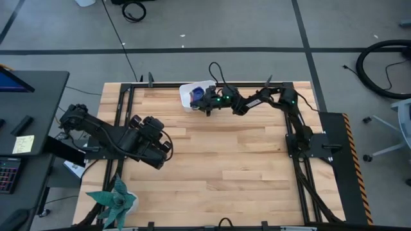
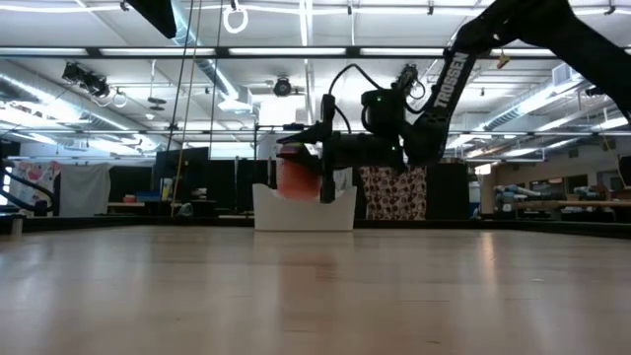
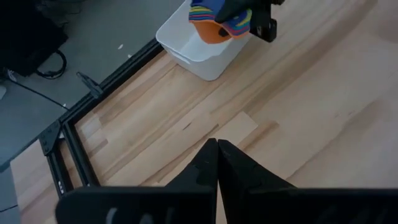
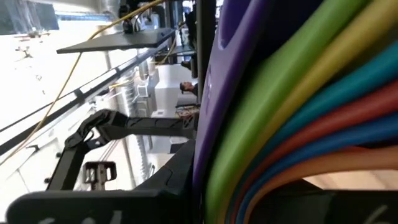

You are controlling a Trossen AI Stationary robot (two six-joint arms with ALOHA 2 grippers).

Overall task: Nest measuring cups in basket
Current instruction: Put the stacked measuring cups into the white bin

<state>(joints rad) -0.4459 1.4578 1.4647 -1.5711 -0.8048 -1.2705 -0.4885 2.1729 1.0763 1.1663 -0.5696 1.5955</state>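
I keep my right gripper lowering the stack until it sits inside, then release, since the nested measuring cups (image 2: 297, 182) hang together over the white basket's opening (image 1: 187, 96).
The white basket (image 1: 188, 97) stands at the table's far edge, a little left of centre; it also shows in the low view (image 2: 304, 211) and the left wrist view (image 3: 189, 53). A nested stack of measuring cups (image 3: 214, 22), orange lowest and blue and other colours above, hangs over the basket, its lower part about level with the rim (image 2: 293, 176). My right gripper (image 1: 205, 99) is shut on the stack and reaches in level from the right. My left gripper (image 3: 216, 163) is shut with nothing in it and hovers over the table's left half (image 1: 160, 151). My right gripper pinches the cups' stacked flat handles (image 4: 273, 106) between its two fingers; purple, green, yellow, teal, red, blue and orange layers lie side by side in the hold. The fingers come level from the table's right side. The bowls sit upright beyond the fingertips, over the basket.
A black frame (image 1: 128, 90) runs round the wooden table top. A green paper plant (image 1: 115, 200) stands at the near left corner. Bare wood lies between the two arms and toward the near edge. Beyond the left edge stands a desk with a laptop (image 1: 13, 80).
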